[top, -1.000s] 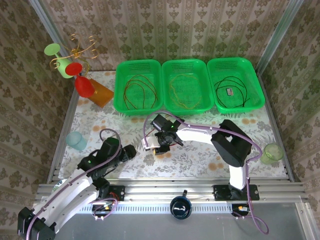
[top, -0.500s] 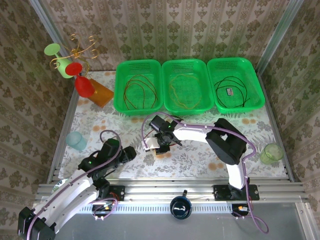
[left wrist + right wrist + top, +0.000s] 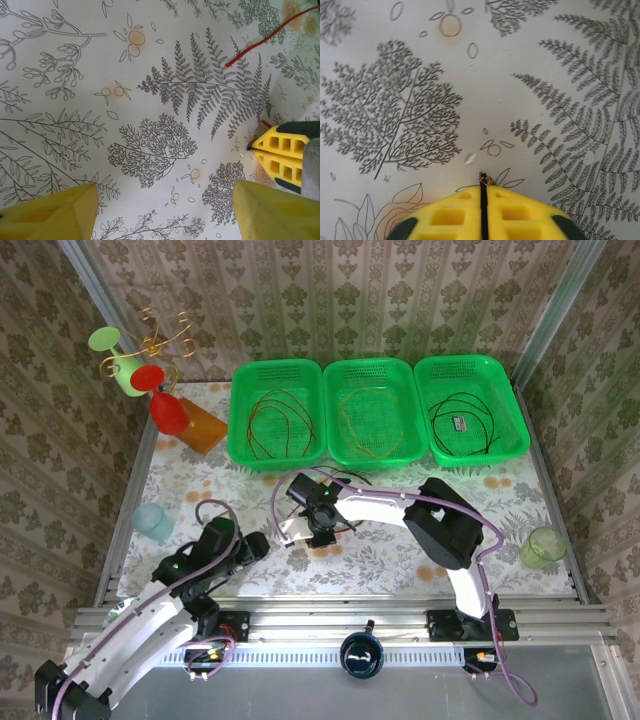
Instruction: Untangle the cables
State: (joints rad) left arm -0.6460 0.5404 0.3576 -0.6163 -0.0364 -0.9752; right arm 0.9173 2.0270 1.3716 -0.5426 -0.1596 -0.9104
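The robot's right gripper holds the black end (image 3: 483,179) with the red end (image 3: 264,122) free beside it, so the left gripper keeps moving toward the red end and closes there.
Three green baskets hold cables: a brown one (image 3: 275,425) on the left, a yellow one (image 3: 365,428) in the middle, a black one (image 3: 463,420) on the right. A red cable (image 3: 255,42) lies on the patterned table, twisted together with a black one. My right gripper (image 3: 318,535) (image 3: 484,189) is low over the table's middle, shut on this black cable's end; frayed copper strands (image 3: 485,179) poke out between its fingertips. The same gripper (image 3: 280,155) shows in the left wrist view, with a bit of red beside it. My left gripper (image 3: 258,543) (image 3: 165,215) is open just left of it, nothing between its fingers.
A pale blue cup (image 3: 152,522) stands at the table's left and a green cup (image 3: 541,546) at its right. At the back left are a red glass (image 3: 168,412), an orange box (image 3: 202,428), a green glass (image 3: 118,360) and a gold wire stand (image 3: 160,332).
My right gripper has moved down a little and closed. The left arm has barely moved.
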